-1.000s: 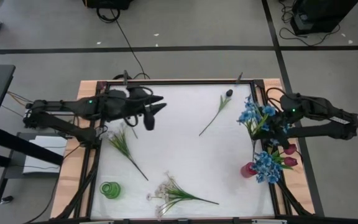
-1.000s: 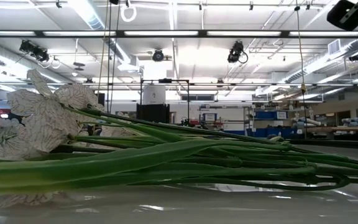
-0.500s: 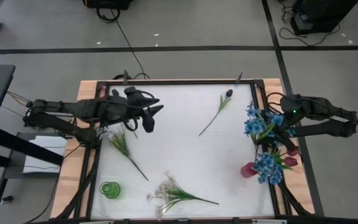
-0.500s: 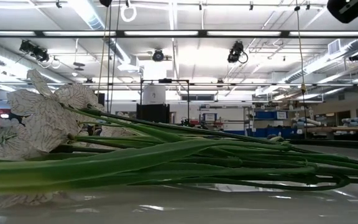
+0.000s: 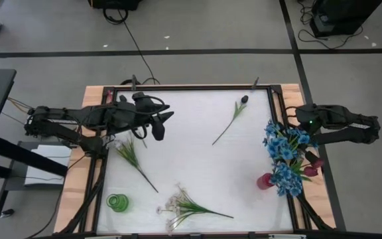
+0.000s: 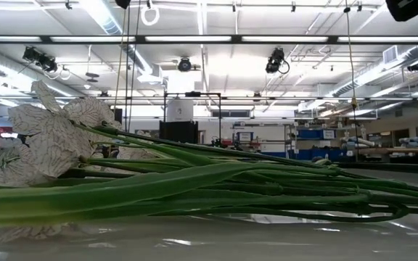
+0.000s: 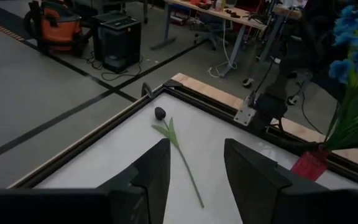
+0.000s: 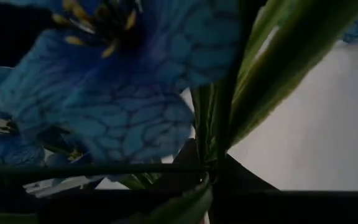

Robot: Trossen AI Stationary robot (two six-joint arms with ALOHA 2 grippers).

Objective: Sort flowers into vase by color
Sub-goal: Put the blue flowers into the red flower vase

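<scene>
The blue flower bunch point(image 5: 286, 158) is leaning from the pink vase point(image 5: 264, 181) out past the table's edge, so my right gripper should swing the bunch back toward the pink vase before letting go.
My right gripper point(image 5: 302, 136) is at the table's right edge, shut on a blue flower bunch point(image 5: 282, 143) held just far of the pink vase point(image 5: 264, 181). The vase holds more blue blossoms point(image 5: 286, 179) and dark red tulips point(image 5: 309, 167). My left gripper point(image 5: 162, 121) hovers open and empty over the far left of the table; it also shows in the left wrist view point(image 7: 196, 180). A dark bud flower point(image 5: 233, 117), a small white flower point(image 5: 130, 154) and a white spray point(image 5: 182, 206) lie flat on the table. A green vase point(image 5: 117, 202) stands near left. My right gripper pinches the blue bunch's green stems point(image 8: 219, 134) between its two fingers, just below the blossoms point(image 8: 123, 93). The bunch is lifted clear of the table. In the high view the blossoms hide the fingers, but the arm shows that they come from the right.
A raised dark frame point(image 5: 191, 86) runs around the white table top. The white spray's stems point(image 6: 216, 185) fill the low view close to the camera. Bare table lies in the middle point(image 5: 191, 159).
My right gripper has carried the blue bunch toward the table's near edge, along the right side, closer to the pink vase. The blossoms now sit just far of the vase's flowers.
</scene>
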